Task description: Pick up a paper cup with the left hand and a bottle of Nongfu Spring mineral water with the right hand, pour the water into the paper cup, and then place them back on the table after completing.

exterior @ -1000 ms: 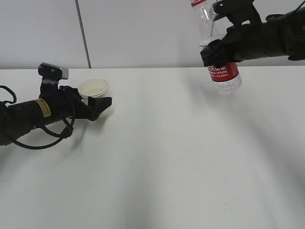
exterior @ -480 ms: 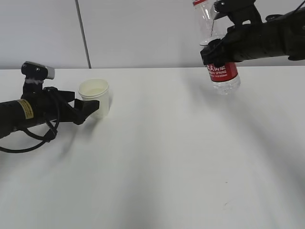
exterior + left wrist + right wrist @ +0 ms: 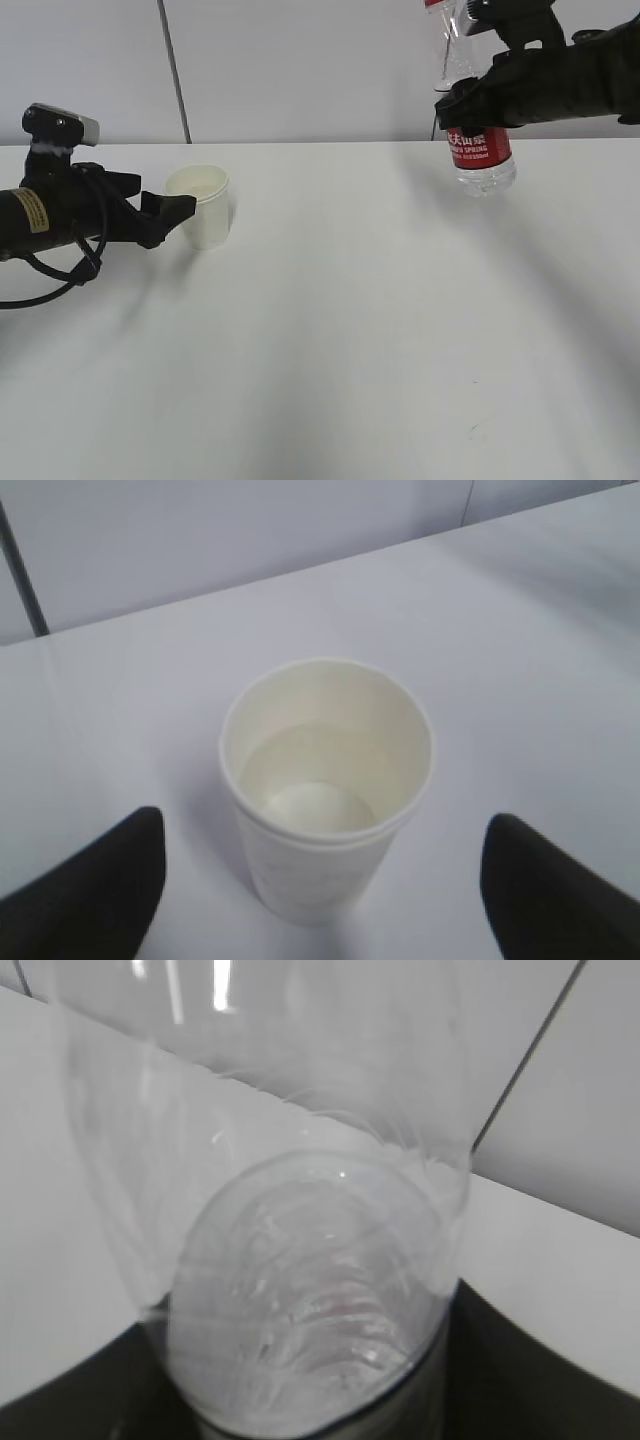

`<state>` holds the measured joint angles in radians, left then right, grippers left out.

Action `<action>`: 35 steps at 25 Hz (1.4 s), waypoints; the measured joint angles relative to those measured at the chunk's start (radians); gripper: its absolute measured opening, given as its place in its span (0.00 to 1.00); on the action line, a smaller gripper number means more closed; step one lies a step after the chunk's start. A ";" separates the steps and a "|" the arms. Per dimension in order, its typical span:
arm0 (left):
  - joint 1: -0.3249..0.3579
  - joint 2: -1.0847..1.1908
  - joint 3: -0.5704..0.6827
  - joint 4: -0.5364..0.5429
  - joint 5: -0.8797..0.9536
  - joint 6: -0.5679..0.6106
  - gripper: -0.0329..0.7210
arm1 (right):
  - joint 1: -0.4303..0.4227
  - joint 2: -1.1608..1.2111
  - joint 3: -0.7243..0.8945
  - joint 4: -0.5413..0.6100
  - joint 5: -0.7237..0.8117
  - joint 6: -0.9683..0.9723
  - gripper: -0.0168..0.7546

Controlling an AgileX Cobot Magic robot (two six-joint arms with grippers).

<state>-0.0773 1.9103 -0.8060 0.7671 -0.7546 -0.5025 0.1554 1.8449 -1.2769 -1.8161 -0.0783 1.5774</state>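
The bottle is leaning with its base [image 3: 487, 181] swung away from the paper cup, so the robot's right gripper should straighten it and set it down on the tabletop nearer the cup [image 3: 428, 226].
The white paper cup [image 3: 203, 207] stands upright on the table [image 3: 350, 330] with clear water in it [image 3: 300, 765]. My left gripper [image 3: 165, 203] is open and empty just left of the cup, not touching it. In the left wrist view its fingers [image 3: 95, 890] flank the cup [image 3: 325, 880] with wide gaps. My right gripper [image 3: 472, 103] is shut on the Nongfu Spring bottle [image 3: 478, 148], red-labelled and nearly upright, held at the far right. Water [image 3: 487, 176] fills it to above the label. The bottle fills the right wrist view [image 3: 310, 1290].
A grey wall with a dark vertical seam [image 3: 172, 70] runs behind the table's far edge. The left arm's black cable [image 3: 60, 280] loops onto the tabletop at the left.
My left gripper has let go of the cup and drawn back to the left; the cup stays standing. My right gripper has shifted slightly right with the bottle.
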 joint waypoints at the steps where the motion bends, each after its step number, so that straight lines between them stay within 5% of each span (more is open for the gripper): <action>1: 0.000 -0.009 0.000 0.001 0.003 0.000 0.82 | -0.009 0.000 0.000 0.000 0.000 0.000 0.55; 13: 0.000 -0.092 0.003 0.004 0.013 0.000 0.79 | -0.152 0.000 0.000 0.005 -0.236 -0.078 0.55; 22: 0.000 -0.097 0.003 0.004 0.009 0.000 0.79 | -0.212 0.040 -0.004 0.256 -0.508 -0.374 0.55; 35: 0.000 -0.098 0.003 0.009 0.008 0.000 0.79 | -0.228 0.193 -0.006 0.457 -0.733 -0.568 0.55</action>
<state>-0.0773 1.8126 -0.8025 0.7765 -0.7466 -0.5025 -0.0728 2.0383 -1.2827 -1.3586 -0.8116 1.0095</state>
